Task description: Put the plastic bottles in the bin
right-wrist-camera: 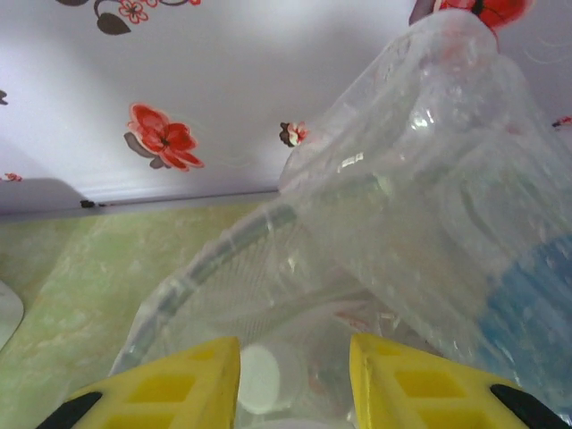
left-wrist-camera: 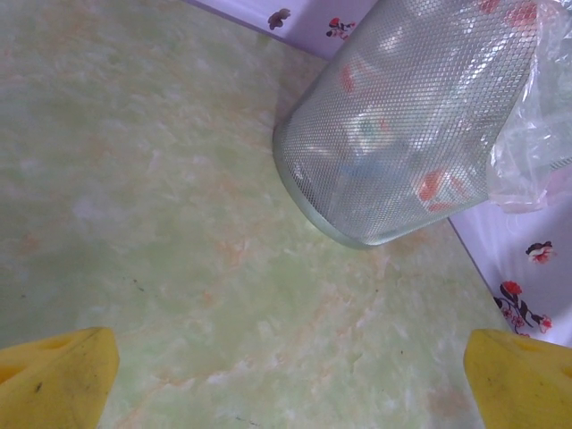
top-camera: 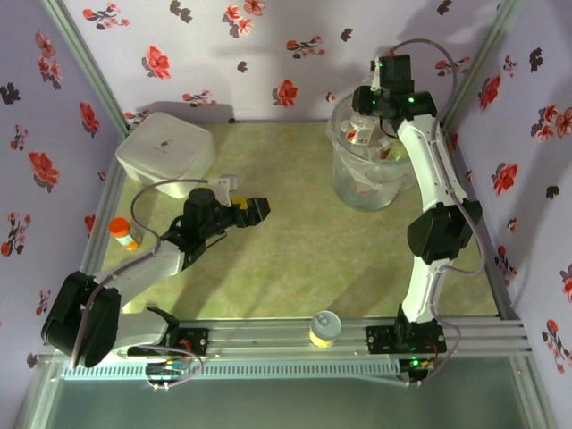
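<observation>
The clear bottle's end (right-wrist-camera: 454, 46) pokes above the bin's rim, so next I open my right gripper around the clear bottle's body (right-wrist-camera: 438, 210) and settle it lower in the bin.
The bin (top-camera: 365, 183) is a clear-grey bucket lined with a clear bag, standing at the back right of the table. Several plastic bottles (top-camera: 368, 136) lie inside it. My right gripper (top-camera: 363, 118) hangs over the bin's mouth. In the right wrist view the right gripper (right-wrist-camera: 295, 384) is shut on a plastic bottle with a white cap (right-wrist-camera: 266, 380), just above the bin's rim (right-wrist-camera: 223, 259). My left gripper (top-camera: 256, 210) stands open and holds nothing, low over the middle of the table. In the left wrist view the left gripper (left-wrist-camera: 290, 384) faces the bin's mesh-patterned wall (left-wrist-camera: 402, 116).
A white rounded box (top-camera: 165, 147) sits at the back left. An orange-capped bottle (top-camera: 123, 234) stands by the left edge. A short yellow can (top-camera: 324, 329) rests on the front rail. Flowered walls close in the back and sides.
</observation>
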Motion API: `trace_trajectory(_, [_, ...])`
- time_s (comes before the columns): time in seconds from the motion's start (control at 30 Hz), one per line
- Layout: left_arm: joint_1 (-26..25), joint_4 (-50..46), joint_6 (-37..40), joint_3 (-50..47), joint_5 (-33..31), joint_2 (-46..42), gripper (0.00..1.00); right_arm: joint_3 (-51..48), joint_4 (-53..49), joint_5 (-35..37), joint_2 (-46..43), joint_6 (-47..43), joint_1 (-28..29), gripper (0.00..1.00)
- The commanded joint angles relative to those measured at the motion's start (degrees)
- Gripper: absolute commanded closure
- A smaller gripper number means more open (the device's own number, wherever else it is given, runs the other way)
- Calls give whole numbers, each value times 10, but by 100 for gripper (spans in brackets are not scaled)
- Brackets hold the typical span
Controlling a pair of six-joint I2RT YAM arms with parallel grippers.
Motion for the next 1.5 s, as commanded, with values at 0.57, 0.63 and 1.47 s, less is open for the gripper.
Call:
trace_trajectory(0.57, [8,7,6,22,11,24,0,231,-197,-35,21,26,-29,19])
trace_trajectory(0.63, [8,8,6,22,12,27,0,199,-166,-32,7,30,-41,18])
trace_trajectory(1.47, [12,-6,4,-9,0,-9,0,134,2,-134,82,54,-77,22])
